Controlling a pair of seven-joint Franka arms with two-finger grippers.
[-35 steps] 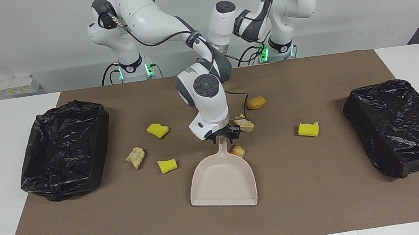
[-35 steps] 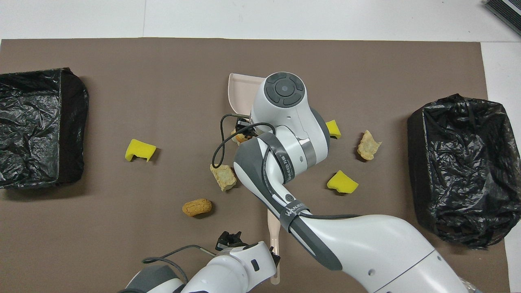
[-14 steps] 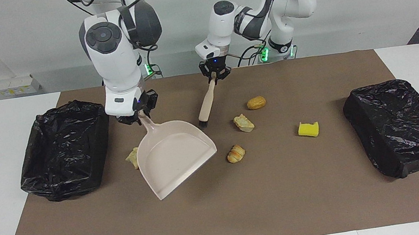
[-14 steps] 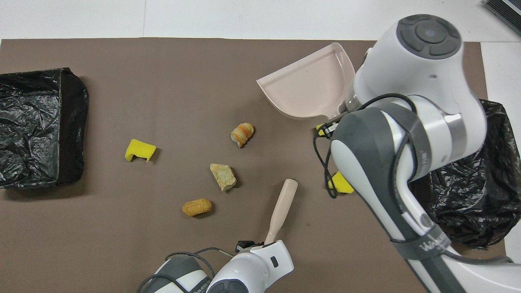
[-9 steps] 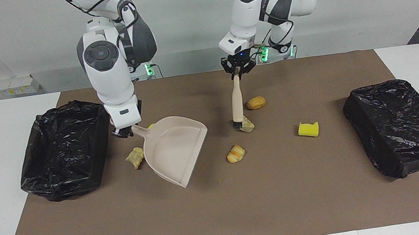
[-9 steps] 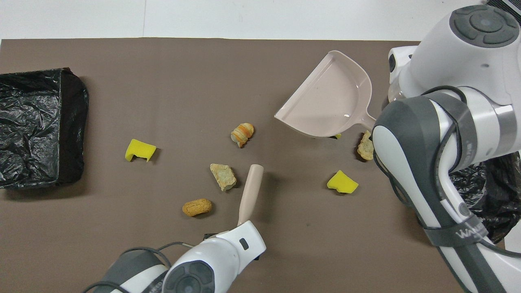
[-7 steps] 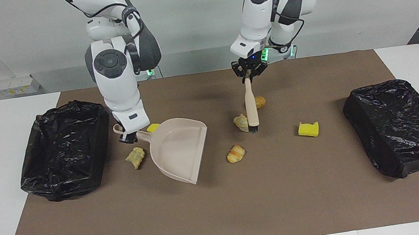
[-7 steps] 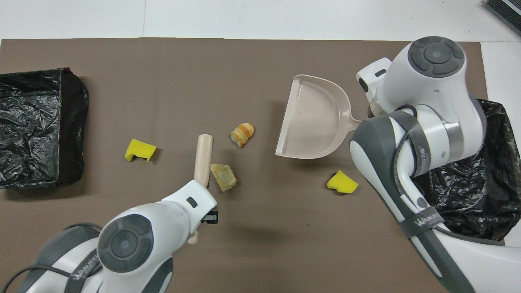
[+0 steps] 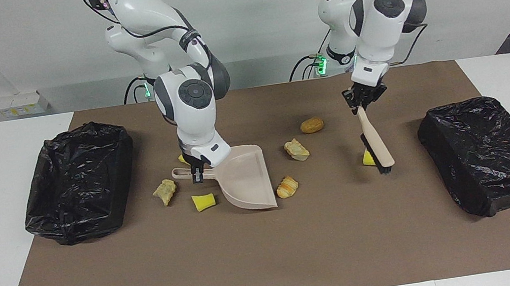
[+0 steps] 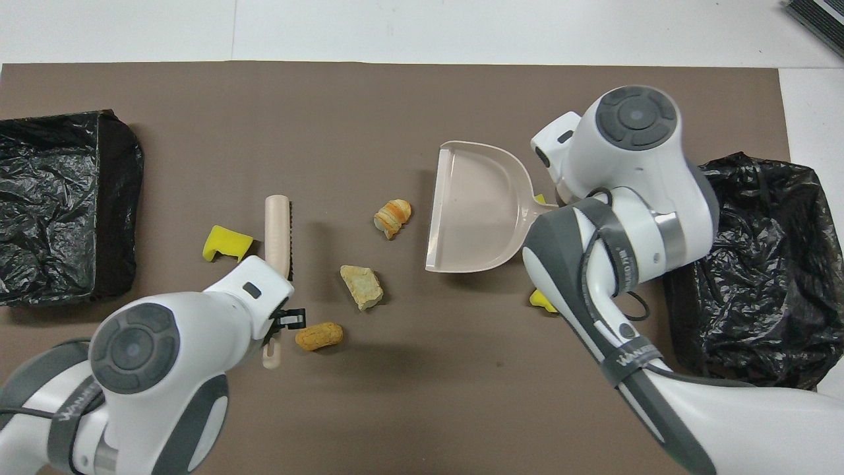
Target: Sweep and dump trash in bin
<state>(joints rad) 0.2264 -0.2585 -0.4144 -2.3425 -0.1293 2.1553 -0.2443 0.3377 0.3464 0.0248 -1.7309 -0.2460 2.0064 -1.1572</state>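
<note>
The dustpan's edge is across the brush from the yellow sponge chunk [image 10: 227, 243], so my left gripper should lower the brush behind the chunk [image 10: 188, 244] and sweep it in.
My right gripper [image 9: 196, 171] is shut on the handle of the beige dustpan [image 9: 245, 177] [image 10: 478, 204], whose open lip faces a croissant-like scrap [image 9: 286, 186] lying just beside it. My left gripper [image 9: 362, 100] is shut on the brush [image 9: 375, 138] [image 10: 277, 227]; its bristles are in the air near a yellow sponge chunk [image 9: 367, 159] [image 10: 226, 242]. More trash lies on the mat: a bread chunk [image 9: 296, 149], a brown roll [image 9: 312, 125], a yellow chunk [image 9: 204, 201] and a tan scrap [image 9: 164, 191] by the dustpan handle. Another yellow chunk [image 9: 181, 159] is half hidden by the right gripper.
A brown mat [image 9: 271, 260] covers the table. One bin lined with a black bag [image 9: 78, 182] stands at the right arm's end, another [image 9: 488, 152] at the left arm's end. The right forearm hides part of the nearer bin [image 10: 752, 277] from above.
The right arm carried the dustpan from mid-table toward its bin and turned the lip to the croissant scrap. The left arm swung the brush from mid-table to the yellow chunk at its end.
</note>
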